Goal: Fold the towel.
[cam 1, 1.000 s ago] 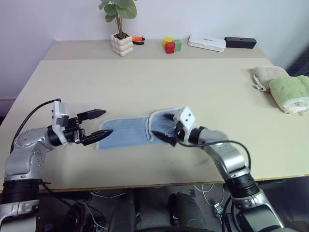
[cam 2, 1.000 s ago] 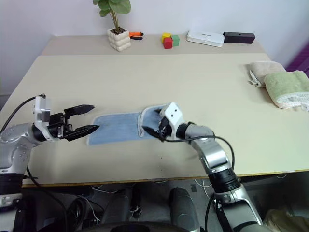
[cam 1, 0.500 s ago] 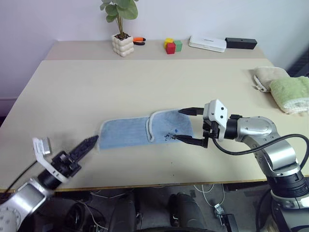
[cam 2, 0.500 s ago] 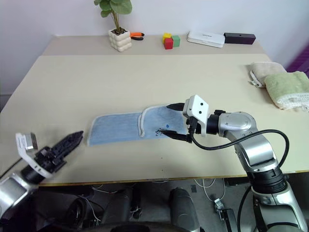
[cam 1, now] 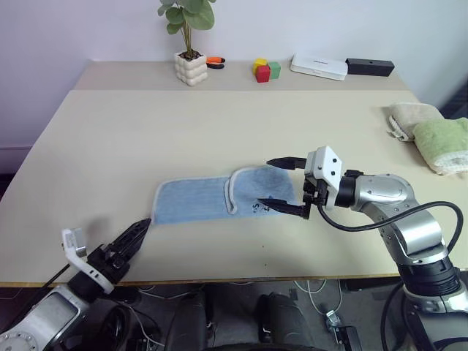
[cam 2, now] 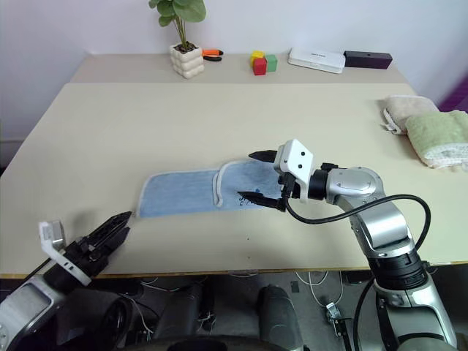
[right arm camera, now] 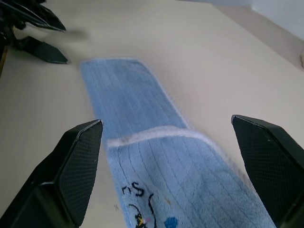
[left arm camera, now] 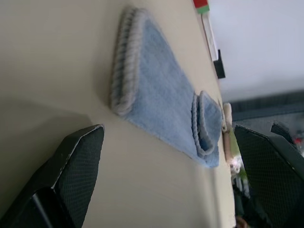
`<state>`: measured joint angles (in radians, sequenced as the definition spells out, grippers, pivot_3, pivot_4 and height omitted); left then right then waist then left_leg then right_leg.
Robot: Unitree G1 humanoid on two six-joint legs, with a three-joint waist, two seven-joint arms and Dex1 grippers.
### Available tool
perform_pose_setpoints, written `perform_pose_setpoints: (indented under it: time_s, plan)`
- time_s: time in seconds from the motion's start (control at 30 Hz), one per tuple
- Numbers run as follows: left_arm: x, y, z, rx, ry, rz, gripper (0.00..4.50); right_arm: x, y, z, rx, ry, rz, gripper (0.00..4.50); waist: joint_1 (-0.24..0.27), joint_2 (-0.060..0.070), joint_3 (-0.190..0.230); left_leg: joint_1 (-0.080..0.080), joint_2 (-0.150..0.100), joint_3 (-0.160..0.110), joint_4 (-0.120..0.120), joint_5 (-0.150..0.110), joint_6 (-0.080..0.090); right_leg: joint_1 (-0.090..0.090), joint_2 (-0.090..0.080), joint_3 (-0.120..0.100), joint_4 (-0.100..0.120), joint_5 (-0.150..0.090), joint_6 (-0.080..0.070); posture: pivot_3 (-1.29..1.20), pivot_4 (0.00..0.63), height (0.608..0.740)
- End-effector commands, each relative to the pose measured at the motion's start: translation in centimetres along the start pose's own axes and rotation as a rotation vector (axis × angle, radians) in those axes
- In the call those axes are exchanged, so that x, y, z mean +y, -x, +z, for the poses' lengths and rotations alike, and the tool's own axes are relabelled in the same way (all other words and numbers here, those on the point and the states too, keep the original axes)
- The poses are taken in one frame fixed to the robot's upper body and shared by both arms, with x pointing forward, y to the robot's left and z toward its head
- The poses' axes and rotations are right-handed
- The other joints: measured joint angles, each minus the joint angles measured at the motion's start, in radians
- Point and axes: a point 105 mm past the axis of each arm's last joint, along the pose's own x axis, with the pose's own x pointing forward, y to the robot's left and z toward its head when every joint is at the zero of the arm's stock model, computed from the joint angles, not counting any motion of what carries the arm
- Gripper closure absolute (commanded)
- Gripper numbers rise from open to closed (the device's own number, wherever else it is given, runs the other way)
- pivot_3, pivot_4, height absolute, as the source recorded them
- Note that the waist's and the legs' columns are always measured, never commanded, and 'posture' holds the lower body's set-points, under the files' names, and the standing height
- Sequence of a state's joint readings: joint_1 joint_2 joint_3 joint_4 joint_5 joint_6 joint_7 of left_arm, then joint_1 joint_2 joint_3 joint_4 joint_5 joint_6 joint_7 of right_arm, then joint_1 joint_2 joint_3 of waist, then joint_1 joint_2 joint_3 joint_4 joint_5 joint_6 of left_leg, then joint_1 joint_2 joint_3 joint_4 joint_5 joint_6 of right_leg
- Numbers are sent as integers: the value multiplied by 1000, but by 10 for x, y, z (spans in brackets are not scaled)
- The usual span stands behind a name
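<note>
The towel's folded end point(cam 1: 257, 189) has my right gripper hovering over it, so that gripper should move away while my left gripper folds the towel's flat end point(cam 1: 162, 202) onto that folded end.
The towel point(cam 1: 191, 201) lies flat on the table as a long light blue strip. Its right end point(cam 1: 263, 191) is folded back over itself and shows a small dark mark. My right gripper point(cam 1: 265, 183) hovers open at that folded end, one finger by the far edge and one by the near edge, with nothing between them. My left gripper point(cam 1: 139, 230) is low at the table's front left edge, pointing toward the towel's left end point(left arm camera: 124, 71). It is open and apart from the cloth, as the left wrist view shows.
A beige folded towel point(cam 1: 411, 115) and a green folded towel point(cam 1: 444, 142) lie at the right edge. Along the back stand a potted plant point(cam 1: 186, 67), coloured blocks point(cam 1: 263, 70), a white box point(cam 1: 318, 66) and a black box point(cam 1: 369, 67).
My left gripper has dropped back from the towel's left end to the front edge and rolled over. My right gripper has risen and still hovers over the folded end.
</note>
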<state>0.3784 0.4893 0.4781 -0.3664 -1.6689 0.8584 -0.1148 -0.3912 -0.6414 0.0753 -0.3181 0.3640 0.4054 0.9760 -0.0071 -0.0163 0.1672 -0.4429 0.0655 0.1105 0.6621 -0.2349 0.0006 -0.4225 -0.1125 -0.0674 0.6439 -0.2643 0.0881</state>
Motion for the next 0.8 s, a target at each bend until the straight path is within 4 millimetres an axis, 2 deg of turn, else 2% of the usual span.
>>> perform_pose_setpoints:
  time_s: [0.03, 0.2, 0.3, 0.4, 0.43, 0.63, 0.8]
  plan:
    - [4, -8, -12, 54, 32, 18, 0, -2, -2, 11, -34, 46, -15, 89, -1, 1, 0, 0, 0, 0, 0, 0, 0, 0, 0, 0, 0, 0, 0, 0, 150, 735]
    - [12, -19, -11, 77, 93, 43, 0, -5, -3, 12, -36, 52, -43, 89, 3, 3, -2, 0, 0, 0, 0, 0, 1, 1, -1, 0, 0, 0, 0, 0, 150, 735]
    - [25, -25, -6, 55, 144, 102, 0, -6, -3, 12, -33, 56, -52, 89, 13, 7, -4, 1, -1, 0, 0, 0, 1, 1, -1, 0, 0, 0, 0, 0, 150, 735]
    - [26, -32, 0, 45, 182, 99, 838, -8, -3, 12, -28, 59, -64, 0, 20, 9, -5, 1, -1, 0, 0, 0, 1, 2, -1, 0, 0, 0, 0, 0, 150, 735]
    - [26, -34, 2, 40, 181, 103, 1266, -8, -3, 12, -27, 60, -68, 0, 20, 9, -5, 1, -1, 0, 0, 0, 1, 2, -1, 0, 0, 0, 0, 0, 150, 735]
    - [24, -43, 20, -26, 221, 100, 4327, -10, -2, 10, -16, 63, -90, 0, 21, 11, -6, 1, -1, 0, 0, 0, 1, 2, 0, -1, 0, 0, 0, 0, 150, 735]
    - [11, -47, 28, -31, 169, 55, 4430, -13, -1, 8, -13, 58, -108, 0, 19, 13, -7, 1, -1, 0, 0, 0, 1, 4, 0, -1, 0, 0, 0, 0, 150, 735]
